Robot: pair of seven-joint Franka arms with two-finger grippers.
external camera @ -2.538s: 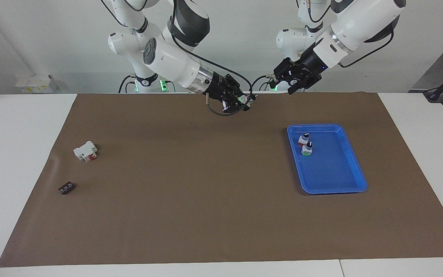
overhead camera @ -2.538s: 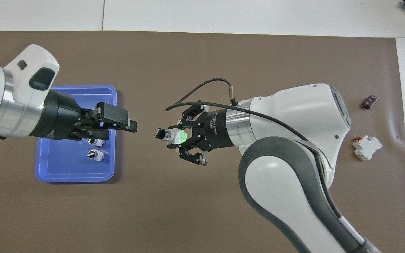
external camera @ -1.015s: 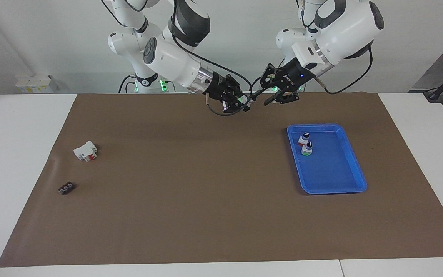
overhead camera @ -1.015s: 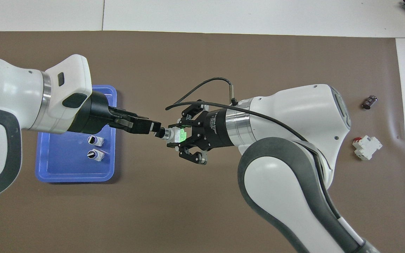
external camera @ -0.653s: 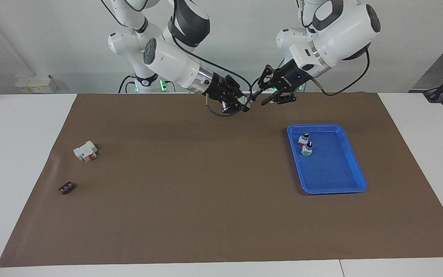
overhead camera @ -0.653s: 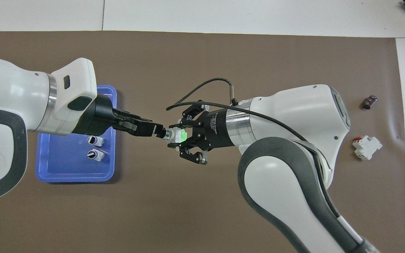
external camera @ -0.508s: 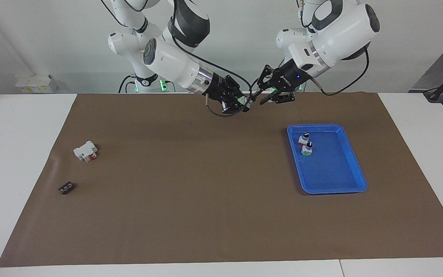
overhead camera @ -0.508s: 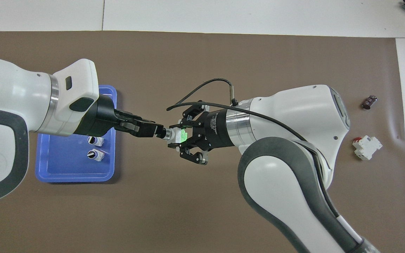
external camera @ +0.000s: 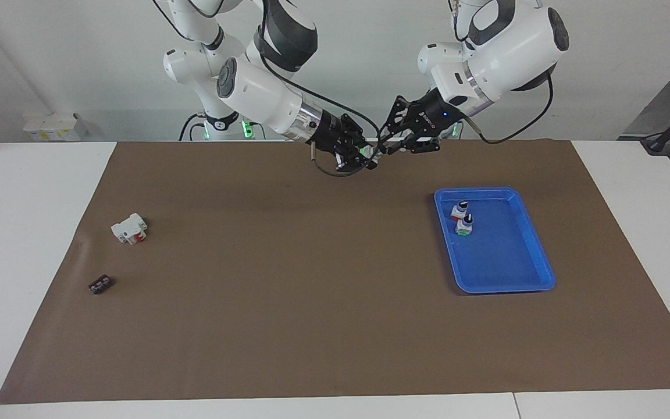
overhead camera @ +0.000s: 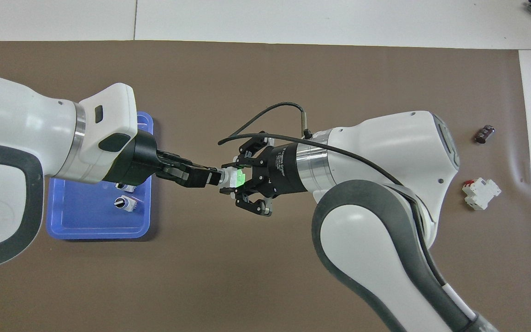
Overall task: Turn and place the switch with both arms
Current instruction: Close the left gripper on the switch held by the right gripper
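Observation:
The green block (overhead camera: 240,177) sits close against the white body, so the whole switch (overhead camera: 229,177) will stay together when I carry it with my left gripper.
My right gripper (overhead camera: 229,179) is shut on the switch (overhead camera: 235,176), gripping its white body and green block and holding it level in the air over the brown mat, knob toward the left arm. In the facing view the right gripper (external camera: 366,155) and the switch (external camera: 370,151) are up over the mat's edge nearest the robots. My left gripper (overhead camera: 212,176) is open, with its fingers around the black knob, which they cover. It also shows in the facing view (external camera: 384,145).
A blue tray (external camera: 503,288) toward the left arm's end holds two more switches (external camera: 460,209) (external camera: 465,225); the tray (overhead camera: 99,235) is partly under the left arm. A white boxy part (external camera: 129,228) and a small dark piece (external camera: 100,284) lie toward the right arm's end.
My left gripper has turned and moved in from over the tray to the held switch, and its fingers now cover the knob. The right gripper has held still.

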